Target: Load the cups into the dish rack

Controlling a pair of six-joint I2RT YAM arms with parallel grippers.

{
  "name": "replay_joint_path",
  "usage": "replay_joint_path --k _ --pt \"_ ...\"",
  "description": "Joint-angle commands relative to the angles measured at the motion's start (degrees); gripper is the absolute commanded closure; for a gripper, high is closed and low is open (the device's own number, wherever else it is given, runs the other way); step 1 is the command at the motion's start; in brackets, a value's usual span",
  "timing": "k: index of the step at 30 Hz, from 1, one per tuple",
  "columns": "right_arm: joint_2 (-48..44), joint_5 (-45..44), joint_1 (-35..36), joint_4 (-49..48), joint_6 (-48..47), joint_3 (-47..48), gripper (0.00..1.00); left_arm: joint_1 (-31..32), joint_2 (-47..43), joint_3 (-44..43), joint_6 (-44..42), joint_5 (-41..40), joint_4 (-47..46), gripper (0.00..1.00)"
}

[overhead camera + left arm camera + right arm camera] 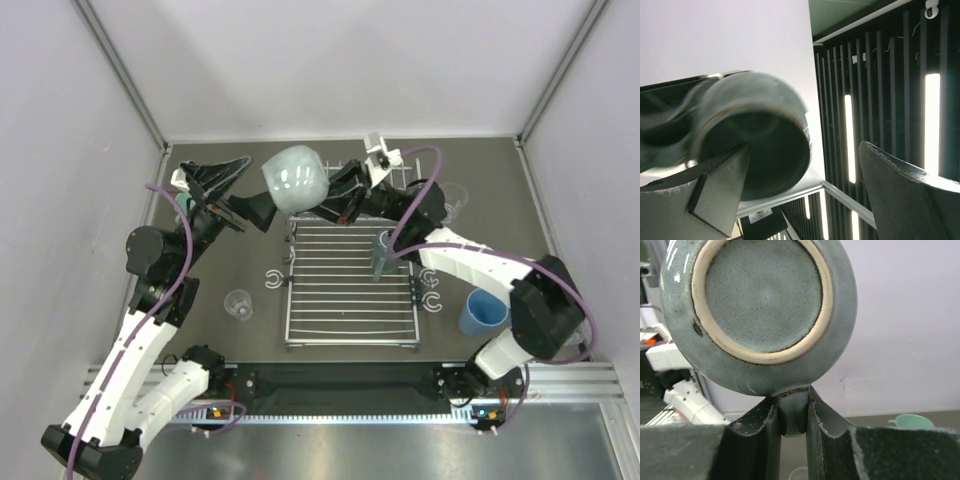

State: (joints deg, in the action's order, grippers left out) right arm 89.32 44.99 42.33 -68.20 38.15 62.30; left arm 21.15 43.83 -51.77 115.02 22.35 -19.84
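Observation:
The opening of the mug [757, 150] in my right gripper is crowded by my left gripper's finger, so my left gripper should move back out of the way before the mug goes into the rack [345, 275].
A grey-blue mug [295, 178] hangs high over the far end of the dish rack [350, 300]. My right gripper [340, 197] is shut on its handle [794, 412], and the mug's base [762, 295] faces the right wrist camera. My left gripper [238, 190] is open just left of the mug. In the left wrist view the blurred mug [755, 135] sits against the left finger [715, 190], with the right finger [905, 195] well apart from it. Another grey-blue cup [383, 252] stands in the rack.
On the table are a clear tumbler [238, 304] left of the rack, a light-blue tumbler [482, 312] to its right and a clear tumbler [455, 200] at the far right. A mint-green mug [180, 205] is half hidden by my left arm. White clips [275, 278] lie beside the rack.

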Motion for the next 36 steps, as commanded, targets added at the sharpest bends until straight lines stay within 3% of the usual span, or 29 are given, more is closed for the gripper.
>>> replay_joint_path --k 1,5,16,18,22,26,27,31,36 --pt "-9.2 -7.5 -1.7 3.7 -5.5 0.5 1.00 0.9 -1.9 2.8 19.5 1.1 -0.1 0.04" --pt "-13.4 -11.1 -1.8 25.4 -11.9 2.2 1.00 1.4 -2.8 5.6 18.0 0.9 1.2 0.02" --pt "-27.9 -25.2 -1.7 66.7 -22.2 2.9 1.00 1.4 -3.2 1.0 0.0 -0.1 16.9 0.02" --pt "-29.8 -28.7 -0.3 73.2 -24.3 3.8 1.00 1.4 -4.4 2.4 -2.1 -1.2 16.6 0.02" --pt "-31.5 -39.5 4.1 87.6 -28.8 4.8 1.00 1.4 -4.5 6.4 0.7 -1.5 5.4 0.08" --pt "-30.9 -49.3 13.9 94.1 -30.2 5.9 1.00 1.2 -2.5 -1.6 -11.0 -3.5 15.3 0.08" --pt "-30.5 -51.0 15.3 94.9 -29.6 5.9 1.00 1.2 -1.2 -7.7 -19.1 -4.0 18.2 0.08" --pt "-30.8 -60.9 20.7 96.2 -27.3 2.8 1.00 1.1 1.4 -23.4 -38.0 -9.3 35.5 0.07" --pt "-28.8 -66.1 26.8 92.6 -24.3 -2.7 1.00 1.1 -2.5 -31.1 -51.8 -26.2 47.1 0.08"
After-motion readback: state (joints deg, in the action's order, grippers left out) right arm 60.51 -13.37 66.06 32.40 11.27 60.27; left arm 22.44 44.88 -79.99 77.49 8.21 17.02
